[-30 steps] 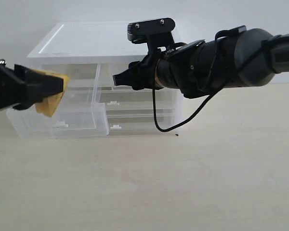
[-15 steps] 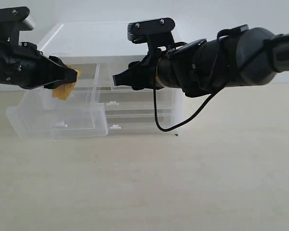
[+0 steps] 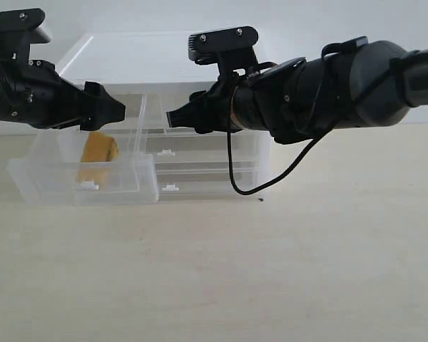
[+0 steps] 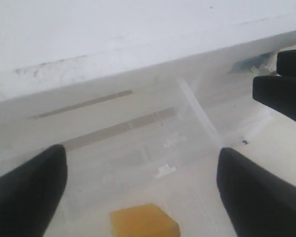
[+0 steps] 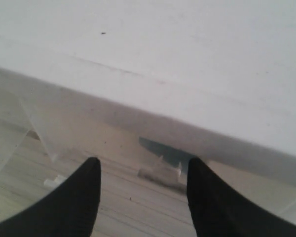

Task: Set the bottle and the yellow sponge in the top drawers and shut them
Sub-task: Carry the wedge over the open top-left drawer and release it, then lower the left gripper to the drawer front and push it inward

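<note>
The open top drawer is sagging forward from the cabinet, so I should lower my left gripper to the drawer's front, lift the drawer level and push it closed.
The left top drawer is pulled far out of the clear cabinet and sags forward. The yellow sponge lies inside it, free of any finger. My left gripper hangs open just above the sponge, its jaws wide apart and empty. My right gripper is open and empty at the front of the right top drawer, which it mostly hides. A blurred whitish shape shows on the plastic ahead of it, with a teal patch behind; the shape looks like the drawer's tab handle.
The clear cabinet stands at the back of the beige table. Two full-width drawers with small tab handles sit shut below the top row. A black cable loops down from the right arm.
My left gripper has opened and the yellow sponge has dropped from it into the pulled-out left top drawer. The right arm has not moved.
</note>
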You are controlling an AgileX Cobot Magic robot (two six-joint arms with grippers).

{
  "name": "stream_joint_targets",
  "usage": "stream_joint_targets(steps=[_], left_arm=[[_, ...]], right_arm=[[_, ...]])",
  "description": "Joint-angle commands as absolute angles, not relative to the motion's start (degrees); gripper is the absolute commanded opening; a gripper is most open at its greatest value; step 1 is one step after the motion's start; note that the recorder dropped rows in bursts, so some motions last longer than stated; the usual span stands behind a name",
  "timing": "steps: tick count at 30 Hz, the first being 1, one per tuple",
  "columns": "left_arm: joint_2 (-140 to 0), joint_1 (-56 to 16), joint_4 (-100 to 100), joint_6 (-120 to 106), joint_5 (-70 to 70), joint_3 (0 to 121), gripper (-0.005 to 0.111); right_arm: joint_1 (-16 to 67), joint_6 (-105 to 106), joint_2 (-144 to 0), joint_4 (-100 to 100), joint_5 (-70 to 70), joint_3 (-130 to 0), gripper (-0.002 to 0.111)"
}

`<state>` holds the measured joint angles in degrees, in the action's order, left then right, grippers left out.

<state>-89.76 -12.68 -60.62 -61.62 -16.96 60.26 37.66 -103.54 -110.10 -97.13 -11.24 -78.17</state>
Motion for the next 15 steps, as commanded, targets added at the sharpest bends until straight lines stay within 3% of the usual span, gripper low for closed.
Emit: stream_joint_targets(steps=[1, 8, 15], left_arm=[[-88.9, -12.6, -60.6, -61.2, -16.7, 60.7, 0.077], [-79.9, -12.6, -59.2, -53.9, -25.4, 60.7, 0.077], [-72.3, -12.6, -42.3, -35.5, -41.6, 59.6, 0.077]], right_arm=[[37.1, -102.9, -111.9, -99.9, -5.8, -80.0, 0.049], [37.1, -102.9, -111.9, -99.9, -6.0, -80.0, 0.049], [37.1, -101.8, -111.9, -99.9, -7.5, -80.0, 0.049]])
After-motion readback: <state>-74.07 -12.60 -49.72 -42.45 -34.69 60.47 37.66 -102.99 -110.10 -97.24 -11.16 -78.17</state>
